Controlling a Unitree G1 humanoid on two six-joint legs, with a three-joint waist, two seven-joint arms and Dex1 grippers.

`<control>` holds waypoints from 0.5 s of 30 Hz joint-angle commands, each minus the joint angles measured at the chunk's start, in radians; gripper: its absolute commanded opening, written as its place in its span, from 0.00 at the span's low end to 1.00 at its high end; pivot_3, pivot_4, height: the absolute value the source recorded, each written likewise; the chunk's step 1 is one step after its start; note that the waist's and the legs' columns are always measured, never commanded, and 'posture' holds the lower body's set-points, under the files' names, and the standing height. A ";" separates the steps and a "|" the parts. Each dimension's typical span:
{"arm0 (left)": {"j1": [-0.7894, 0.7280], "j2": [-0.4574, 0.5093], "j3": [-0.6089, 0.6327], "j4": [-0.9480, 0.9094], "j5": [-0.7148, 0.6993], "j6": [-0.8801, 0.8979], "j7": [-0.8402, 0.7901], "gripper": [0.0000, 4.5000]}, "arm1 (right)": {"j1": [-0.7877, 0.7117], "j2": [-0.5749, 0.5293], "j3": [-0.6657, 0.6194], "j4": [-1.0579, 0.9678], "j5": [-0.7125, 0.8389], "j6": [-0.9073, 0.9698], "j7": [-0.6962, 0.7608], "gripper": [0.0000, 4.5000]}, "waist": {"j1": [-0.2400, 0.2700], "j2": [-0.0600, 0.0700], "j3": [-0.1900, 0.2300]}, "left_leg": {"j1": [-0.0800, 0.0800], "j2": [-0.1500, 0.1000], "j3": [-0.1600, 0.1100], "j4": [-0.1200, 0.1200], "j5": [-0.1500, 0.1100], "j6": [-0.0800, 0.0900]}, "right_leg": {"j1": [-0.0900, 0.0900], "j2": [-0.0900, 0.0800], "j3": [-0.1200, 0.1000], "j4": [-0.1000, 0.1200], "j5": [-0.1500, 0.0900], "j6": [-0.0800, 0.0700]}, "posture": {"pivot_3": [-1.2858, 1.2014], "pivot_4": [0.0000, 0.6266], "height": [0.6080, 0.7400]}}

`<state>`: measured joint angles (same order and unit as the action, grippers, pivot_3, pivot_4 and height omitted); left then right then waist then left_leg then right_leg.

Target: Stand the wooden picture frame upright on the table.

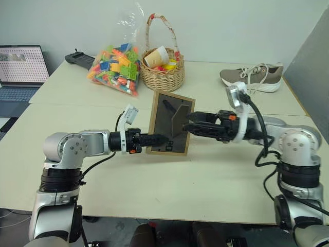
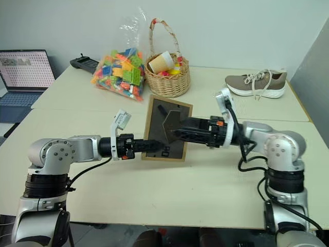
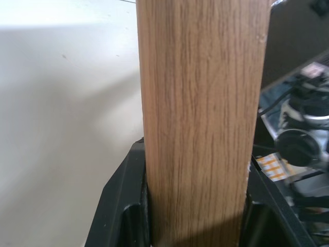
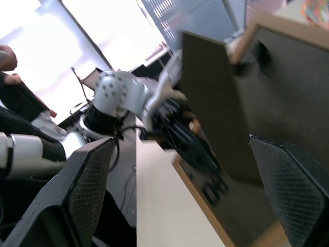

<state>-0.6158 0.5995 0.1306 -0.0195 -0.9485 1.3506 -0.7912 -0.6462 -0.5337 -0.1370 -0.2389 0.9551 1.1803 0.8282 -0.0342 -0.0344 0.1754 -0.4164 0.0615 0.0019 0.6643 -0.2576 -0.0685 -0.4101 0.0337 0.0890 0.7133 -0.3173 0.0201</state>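
I should move my right gripper back, grip the frame's free side edge (image 1: 192, 106) and turn the frame around, since the frame's swung-out stand (image 1: 179, 120) and back panel point toward me.
The wooden picture frame (image 1: 163, 110) stands nearly upright at the middle of the table (image 1: 154, 195), its dark brown back panel facing me. Its fold-out stand (image 1: 178, 116) is swung out. I cannot tell whether its lower edge touches the tabletop. My left gripper (image 1: 157, 139) reaches in from the left and is shut on the frame's lower left edge. The left wrist view shows that light-wood edge (image 3: 200, 123) clamped between the black fingers (image 3: 121, 206). My right gripper (image 1: 187, 124) comes from the right and is open, with its fingertips at the stand; in its wrist view its fingers (image 4: 92, 180) spread wide before the back panel (image 4: 288, 92).
Behind the frame stand a wicker basket (image 1: 162, 72) with a paper cup and a clear bag of coloured bricks (image 1: 115, 64). A grey shoe (image 1: 253, 77) lies at the back right. A laptop (image 1: 20, 67) and a black device (image 1: 77, 59) sit at the far left.
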 commanded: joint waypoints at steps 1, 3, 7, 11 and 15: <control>-0.020 -0.029 0.119 0.041 -0.106 0.105 0.033 0.29 | 0.073 -0.108 0.052 -0.076 -0.230 -0.276 0.023 0.99 | -0.002 0.000 0.000 | 0.000 0.000 0.000 0.000 0.000 0.000 | 0.000 0.000 0.000 0.000 0.000 0.000 | 0.52 0.24 1.00; -0.026 -0.048 0.171 0.074 -0.152 0.193 0.059 0.29 | 0.150 -0.174 0.130 -0.090 -0.456 -0.570 0.051 0.99 | -0.001 0.000 0.000 | 0.000 0.000 0.000 0.000 0.000 0.000 | 0.000 0.000 0.000 0.000 0.000 0.000 | 0.52 0.24 1.00; -0.019 -0.050 0.196 0.162 -0.361 0.264 0.160 0.29 | 0.221 -0.234 0.231 0.147 -0.941 -1.362 -0.104 0.99 | -0.004 -0.001 0.000 | -0.001 -0.001 0.001 0.000 0.000 0.000 | 0.000 0.001 -0.001 -0.001 -0.001 0.001 | 0.52 0.24 1.00; 0.034 -0.035 0.143 0.186 -0.581 0.264 0.291 0.29 | 0.134 -0.214 0.291 0.398 -1.231 -1.849 -0.335 0.99 | -0.009 -0.001 0.000 | 0.000 -0.001 0.001 0.001 0.000 0.000 | 0.000 -0.001 0.001 0.000 0.000 0.001 | 0.52 0.24 1.00; 0.084 -0.040 0.104 0.162 -0.759 0.219 0.464 0.29 | 0.031 -0.177 0.330 0.563 -1.468 -2.133 -0.565 0.99 | -0.020 -0.001 0.000 | 0.003 0.001 0.000 0.001 0.003 -0.004 | 0.000 -0.003 0.003 0.003 0.000 0.001 | 0.52 0.24 1.00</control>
<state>-0.5415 0.5463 0.2426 0.1750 -1.5819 1.6045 -0.3960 -0.5758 -0.7161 0.1908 0.2846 -0.4141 -0.8121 0.3755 -0.0540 -0.0352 0.1755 -0.4136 0.0626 0.0013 0.6654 -0.2550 -0.0732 -0.4100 0.0309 0.0914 0.7165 -0.3174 0.0206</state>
